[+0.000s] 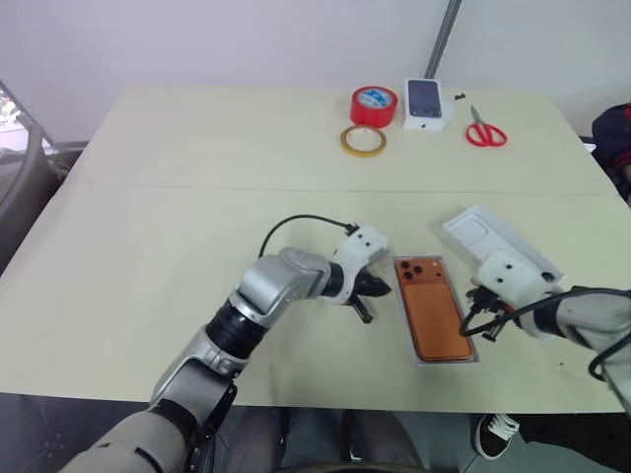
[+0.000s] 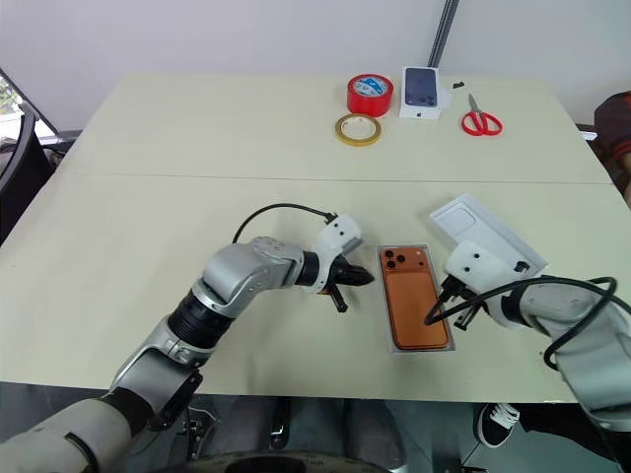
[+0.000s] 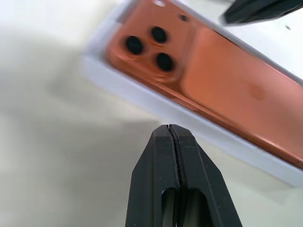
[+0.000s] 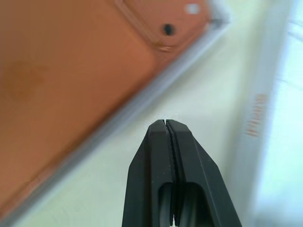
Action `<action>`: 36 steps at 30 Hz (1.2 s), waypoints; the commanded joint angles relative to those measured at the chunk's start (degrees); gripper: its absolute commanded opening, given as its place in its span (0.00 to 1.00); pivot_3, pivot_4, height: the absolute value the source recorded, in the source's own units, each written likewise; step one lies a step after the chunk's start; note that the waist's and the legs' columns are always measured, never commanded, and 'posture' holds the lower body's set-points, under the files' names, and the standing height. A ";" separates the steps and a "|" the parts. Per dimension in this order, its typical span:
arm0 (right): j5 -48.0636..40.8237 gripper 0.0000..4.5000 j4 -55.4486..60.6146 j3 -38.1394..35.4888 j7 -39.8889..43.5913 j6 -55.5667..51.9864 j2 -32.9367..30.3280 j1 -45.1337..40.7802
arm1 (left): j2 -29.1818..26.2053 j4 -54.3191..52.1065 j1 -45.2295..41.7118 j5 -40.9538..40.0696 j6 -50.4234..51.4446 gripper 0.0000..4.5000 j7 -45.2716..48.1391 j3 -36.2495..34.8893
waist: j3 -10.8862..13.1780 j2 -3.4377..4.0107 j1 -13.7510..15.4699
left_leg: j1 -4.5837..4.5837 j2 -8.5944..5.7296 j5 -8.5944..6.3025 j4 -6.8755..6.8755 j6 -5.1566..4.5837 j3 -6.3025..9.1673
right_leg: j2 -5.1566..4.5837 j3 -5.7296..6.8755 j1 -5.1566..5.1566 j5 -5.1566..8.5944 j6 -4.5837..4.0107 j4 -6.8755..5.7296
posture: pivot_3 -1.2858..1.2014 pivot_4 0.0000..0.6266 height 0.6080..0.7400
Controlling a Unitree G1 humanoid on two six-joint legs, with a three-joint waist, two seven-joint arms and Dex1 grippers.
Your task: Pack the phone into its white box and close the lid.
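Note:
My right gripper should take the lid and flip it over before closing the white box (image 1: pixel 435 309), because the lid lies beside the box with its inside facing up (image 1: pixel 496 236).
The orange phone (image 1: pixel 432 313) lies back up in the white box (image 1: pixel 446 362), lenses at the far end, near the table's front edge. The lid (image 1: pixel 501 239) lies on the table just behind and to the right of the box. My left gripper (image 1: pixel 383 288) is shut and empty, pointing at the box's left rim (image 3: pixel 142 99) from a short way off. The right gripper (image 2: pixel 431 318) is shut and empty too, with its tips by the box's right rim (image 4: pixel 142 106), between the box and the lid (image 4: pixel 284 118).
At the table's far side stand a red tape roll (image 1: pixel 374 105), a yellowish tape roll (image 1: pixel 363 141), a small white box with a phone picture (image 1: pixel 426 103) and red scissors (image 1: pixel 485 131). A person's dark sleeve (image 1: pixel 617 138) shows at the right edge.

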State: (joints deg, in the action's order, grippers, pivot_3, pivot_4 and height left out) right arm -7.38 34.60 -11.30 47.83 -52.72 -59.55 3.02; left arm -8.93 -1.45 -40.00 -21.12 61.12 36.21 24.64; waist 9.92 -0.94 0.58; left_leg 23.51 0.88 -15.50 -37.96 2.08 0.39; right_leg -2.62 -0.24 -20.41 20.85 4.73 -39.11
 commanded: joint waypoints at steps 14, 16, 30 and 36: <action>-8.80 0.60 -22.25 2.42 -2.93 -14.66 2.45 -22.11 | -18.32 -15.01 11.27 -3.78 -23.04 0.00 17.71 -11.19 | 0.03 0.20 0.02 | -0.01 0.00 0.00 -0.02 0.00 -0.09 | -0.10 -0.02 0.00 0.00 0.00 0.03 | 0.52 0.24 1.00; -9.13 0.60 -23.84 3.71 -2.71 -14.53 2.39 -23.12 | -19.66 -15.91 12.47 -4.06 -24.24 0.00 19.15 -11.44 | 0.02 0.23 -0.02 | -0.01 0.01 -0.03 -0.02 -0.05 -0.09 | -0.09 -0.02 0.00 0.00 0.00 0.01 | 0.52 0.24 1.00; -10.23 0.00 -25.89 7.55 -1.72 -13.87 -0.58 -25.02 | -20.88 -16.03 16.99 -2.61 -28.13 0.00 18.07 -11.10 | 0.03 0.25 -0.02 | -0.01 0.03 -0.09 -0.02 -0.15 -0.09 | -0.07 -0.02 0.00 0.00 0.00 0.01 | 0.52 0.24 1.00; -19.94 0.00 -20.90 -5.47 -1.53 -28.57 2.29 -33.12 | -20.90 -13.80 17.60 -2.67 -29.24 0.00 16.56 -13.38 | 0.07 0.36 -0.21 | -0.01 0.03 -0.09 -0.02 -0.15 -0.09 | -0.07 -0.03 -0.02 0.00 0.00 0.00 | 0.52 0.24 1.00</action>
State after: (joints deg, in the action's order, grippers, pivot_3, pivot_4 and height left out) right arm -23.99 10.21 -11.44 46.36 -76.63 -57.57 -27.47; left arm -29.76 -14.82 -22.56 -23.91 33.18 53.18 13.08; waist 9.99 -0.58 0.36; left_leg 23.50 0.92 -15.59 -37.97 1.92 0.30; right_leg -2.68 -0.27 -20.43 20.85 4.73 -39.11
